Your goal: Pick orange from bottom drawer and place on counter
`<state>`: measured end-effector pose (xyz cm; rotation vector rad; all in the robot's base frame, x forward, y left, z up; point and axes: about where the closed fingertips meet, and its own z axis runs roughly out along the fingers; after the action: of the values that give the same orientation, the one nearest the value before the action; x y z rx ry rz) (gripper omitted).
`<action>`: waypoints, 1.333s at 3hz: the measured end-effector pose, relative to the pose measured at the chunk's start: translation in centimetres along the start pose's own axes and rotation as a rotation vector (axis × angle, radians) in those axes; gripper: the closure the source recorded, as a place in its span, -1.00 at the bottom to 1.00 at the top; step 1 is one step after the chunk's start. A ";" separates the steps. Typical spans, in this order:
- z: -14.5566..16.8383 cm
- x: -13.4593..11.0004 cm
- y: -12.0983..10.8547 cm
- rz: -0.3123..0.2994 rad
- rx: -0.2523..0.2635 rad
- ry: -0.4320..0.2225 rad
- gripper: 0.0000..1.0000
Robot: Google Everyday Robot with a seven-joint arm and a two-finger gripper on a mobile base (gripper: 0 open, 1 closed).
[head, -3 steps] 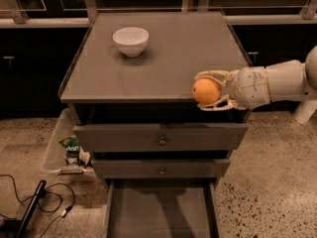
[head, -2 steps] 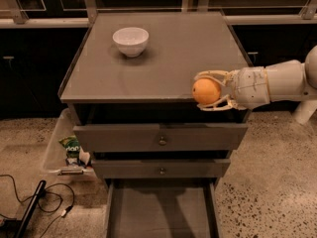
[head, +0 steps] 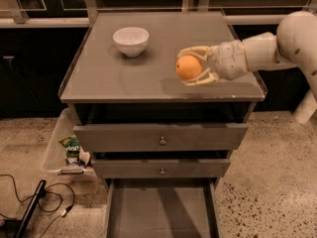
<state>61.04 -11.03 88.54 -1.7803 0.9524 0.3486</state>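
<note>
My gripper goes on bringing down the orange, which is hanging over an open part of the counter and clear of the white bowl, until the orange sits there.
My gripper reaches in from the right and is shut on the orange, a small round orange fruit. It holds the fruit just above the right front part of the counter, the flat grey top of the cabinet. A shadow lies on the counter below the fruit. The bottom drawer is pulled open at the foot of the cabinet and its grey floor is bare.
A white bowl stands on the back left of the counter. Two knobbed drawers sit below the top. A clear bin with a green packet stands on the floor to the left, with black cables near it.
The gripper with the orange has risen and moved back from the counter's front edge to over the counter top.
</note>
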 end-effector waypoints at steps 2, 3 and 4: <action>1.5 0.6 -4.9 0.145 0.173 -0.044 1.00; 2.7 1.6 -5.2 0.217 0.244 -0.009 1.00; 4.6 3.2 -4.7 0.295 0.238 0.022 1.00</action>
<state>67.49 -7.69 87.67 -1.4324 1.2236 0.3841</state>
